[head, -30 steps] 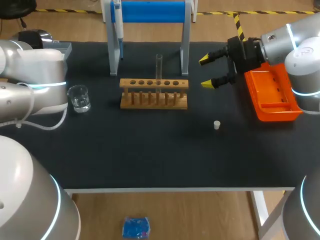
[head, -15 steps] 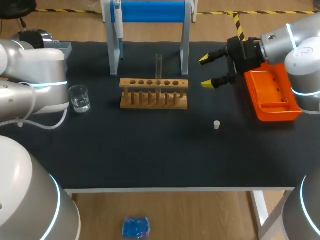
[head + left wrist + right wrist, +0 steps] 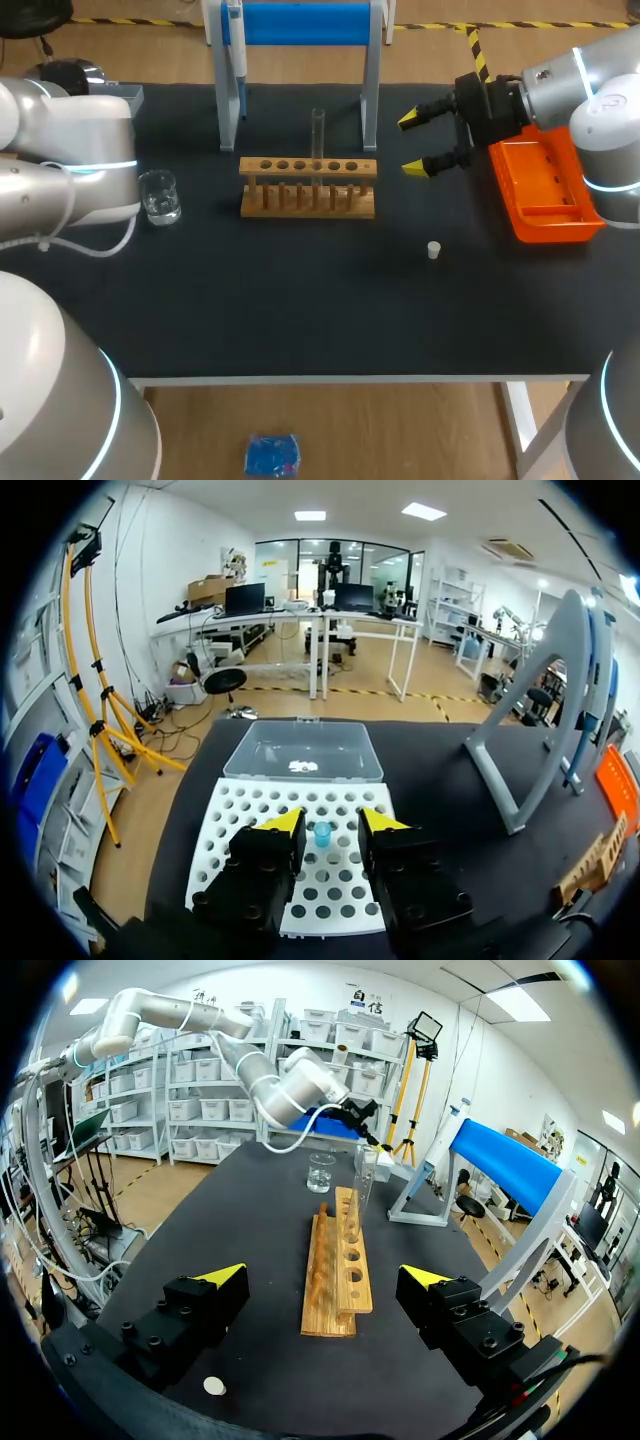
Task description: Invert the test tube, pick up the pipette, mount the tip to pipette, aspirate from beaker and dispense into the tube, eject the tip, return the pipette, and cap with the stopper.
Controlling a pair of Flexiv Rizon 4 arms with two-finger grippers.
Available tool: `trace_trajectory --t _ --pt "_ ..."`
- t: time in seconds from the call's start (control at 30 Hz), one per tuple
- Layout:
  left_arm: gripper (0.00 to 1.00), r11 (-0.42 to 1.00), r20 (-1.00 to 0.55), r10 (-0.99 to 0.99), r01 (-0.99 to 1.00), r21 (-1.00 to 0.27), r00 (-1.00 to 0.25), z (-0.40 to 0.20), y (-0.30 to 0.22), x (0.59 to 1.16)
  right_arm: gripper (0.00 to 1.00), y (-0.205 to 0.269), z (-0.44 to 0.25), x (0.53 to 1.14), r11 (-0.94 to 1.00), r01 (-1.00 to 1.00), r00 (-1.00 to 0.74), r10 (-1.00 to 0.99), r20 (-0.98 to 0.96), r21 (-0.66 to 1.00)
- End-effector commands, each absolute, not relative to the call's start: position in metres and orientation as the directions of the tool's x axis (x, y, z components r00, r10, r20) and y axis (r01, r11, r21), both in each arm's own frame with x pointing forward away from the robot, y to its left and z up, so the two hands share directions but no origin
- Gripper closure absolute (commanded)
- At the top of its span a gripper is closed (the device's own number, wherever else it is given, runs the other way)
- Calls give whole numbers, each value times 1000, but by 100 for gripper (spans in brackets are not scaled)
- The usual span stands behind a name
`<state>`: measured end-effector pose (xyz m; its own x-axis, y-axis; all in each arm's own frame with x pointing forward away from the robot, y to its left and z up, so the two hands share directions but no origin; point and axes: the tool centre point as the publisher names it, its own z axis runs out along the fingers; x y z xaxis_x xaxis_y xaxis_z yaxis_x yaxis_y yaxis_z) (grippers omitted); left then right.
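Observation:
The blue pipette tip (image 3: 322,830) shows only its short collar (image 3: 322,840) above the hole, so a hidden tapered point should slide out of the rack when I lift the tip.
My left gripper (image 3: 325,825) hangs over a white tip rack (image 3: 240,810). It is open, and a single blue pipette tip (image 3: 322,832) stands between its fingers, touching neither. In the head view the arm's body hides that gripper. The pipette (image 3: 237,45) hangs on the blue stand (image 3: 300,25). A clear test tube (image 3: 318,130) stands upright in the wooden rack (image 3: 308,187). The beaker (image 3: 158,196) sits left of the rack, and the white stopper (image 3: 434,250) lies to its front right. My right gripper (image 3: 420,143) hovers wide open, right of the rack (image 3: 340,1270).
An orange tray (image 3: 545,190) lies at the right edge, under my right arm. The tip box's clear lid (image 3: 305,750) lies open beyond the white rack. The stand's grey leg (image 3: 540,710) rises right of my left gripper.
My left arm has shifted a little at the table's left side. The right arm, tube, beaker and stopper have stayed put.

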<state>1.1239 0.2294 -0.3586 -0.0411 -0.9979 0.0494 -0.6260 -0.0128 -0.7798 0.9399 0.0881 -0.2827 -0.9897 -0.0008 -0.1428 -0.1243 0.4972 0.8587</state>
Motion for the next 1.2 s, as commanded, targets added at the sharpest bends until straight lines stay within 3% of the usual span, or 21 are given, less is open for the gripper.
trace_trajectory --t 0.03,1.2 --pt "67 -12 46 -998 -632 -775 -38 -360 229 1126 0 88 -282 939 499 -124 -990 -1 -143 858" --pt "75 16 15 -999 -650 -760 -42 -365 232 1129 0 88 -282 939 499 -124 -990 -1 -143 858"
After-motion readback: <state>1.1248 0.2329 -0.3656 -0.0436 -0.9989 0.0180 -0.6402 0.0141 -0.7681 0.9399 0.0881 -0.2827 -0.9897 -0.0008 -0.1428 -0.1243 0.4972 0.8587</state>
